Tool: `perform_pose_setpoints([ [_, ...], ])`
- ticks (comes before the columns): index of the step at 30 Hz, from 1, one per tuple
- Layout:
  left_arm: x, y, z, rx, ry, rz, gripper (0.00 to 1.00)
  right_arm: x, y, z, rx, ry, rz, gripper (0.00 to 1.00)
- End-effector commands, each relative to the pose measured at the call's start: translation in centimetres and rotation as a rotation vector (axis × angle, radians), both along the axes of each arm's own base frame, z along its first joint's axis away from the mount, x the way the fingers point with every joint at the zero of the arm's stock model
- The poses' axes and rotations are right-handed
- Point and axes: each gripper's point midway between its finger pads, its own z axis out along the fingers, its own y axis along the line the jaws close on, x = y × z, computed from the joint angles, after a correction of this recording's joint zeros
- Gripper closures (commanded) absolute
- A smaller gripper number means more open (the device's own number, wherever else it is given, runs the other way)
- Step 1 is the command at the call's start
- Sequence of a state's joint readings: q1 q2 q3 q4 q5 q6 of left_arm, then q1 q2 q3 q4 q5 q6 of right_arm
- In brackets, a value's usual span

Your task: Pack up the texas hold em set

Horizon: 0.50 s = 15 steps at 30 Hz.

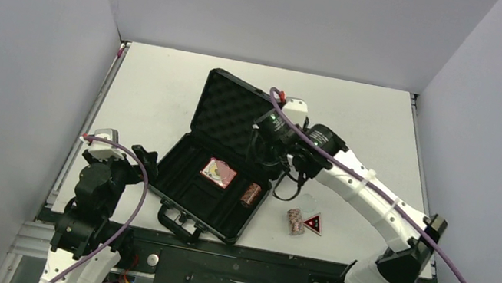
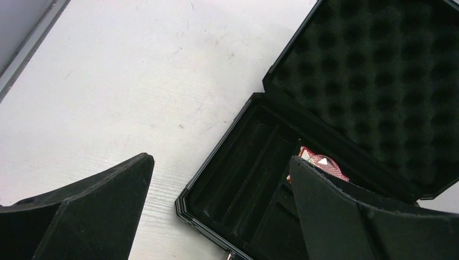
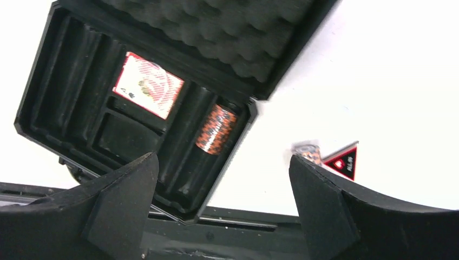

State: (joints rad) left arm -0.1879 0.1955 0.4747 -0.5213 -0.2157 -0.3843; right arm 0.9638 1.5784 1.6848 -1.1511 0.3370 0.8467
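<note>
The clear disc (image 1: 307, 201) lies free behind the triangle, so my open right gripper should keep moving toward the disc until its fingers straddle it, then close.
The black case lies open mid-table, its foam-lined lid (image 1: 226, 110) up and its tray (image 1: 187, 177) toward me. The pink card box (image 1: 217, 172) and one reddish-brown chip roll (image 1: 251, 194) lie in the tray. The second chip roll (image 1: 294, 222) and the red-black triangle (image 1: 312, 223) lie on the table right of the case. My right gripper (image 1: 265, 161) hovers open and empty above the tray's right end; its view shows the card box (image 3: 147, 84), both rolls (image 3: 216, 129) (image 3: 307, 151) and the triangle (image 3: 342, 161). My left gripper (image 1: 144, 156) is open and empty by the case's left corner (image 2: 187, 203).
The table's front edge with a dark metal rail (image 1: 234, 263) runs just below the case's handle (image 1: 179, 224). Grey walls close in the table on the left, back and right. White tabletop (image 1: 360, 122) shows behind and right of the case.
</note>
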Motion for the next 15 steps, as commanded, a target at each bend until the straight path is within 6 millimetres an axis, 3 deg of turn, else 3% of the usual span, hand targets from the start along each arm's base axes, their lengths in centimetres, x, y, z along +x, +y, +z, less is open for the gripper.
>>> perform_pose_setpoints([
  [1, 0.1, 0.6, 1.3, -0.011, -0.048, 0.038, 0.04, -0.3, -3.1, 1.7, 0.053, -0.095, -0.124, 0.14],
  [8, 0.2, 0.6, 1.3, -0.012, -0.046, 0.037, 0.04, -1.8, -6.5, 0.1, 0.048, -0.110, -0.212, 0.14],
  [15, 0.3, 0.4, 1.1, -0.011, -0.038, 0.026, 0.04, -3.1, -9.7, -3.4, 0.031, -0.063, -0.288, 0.14],
])
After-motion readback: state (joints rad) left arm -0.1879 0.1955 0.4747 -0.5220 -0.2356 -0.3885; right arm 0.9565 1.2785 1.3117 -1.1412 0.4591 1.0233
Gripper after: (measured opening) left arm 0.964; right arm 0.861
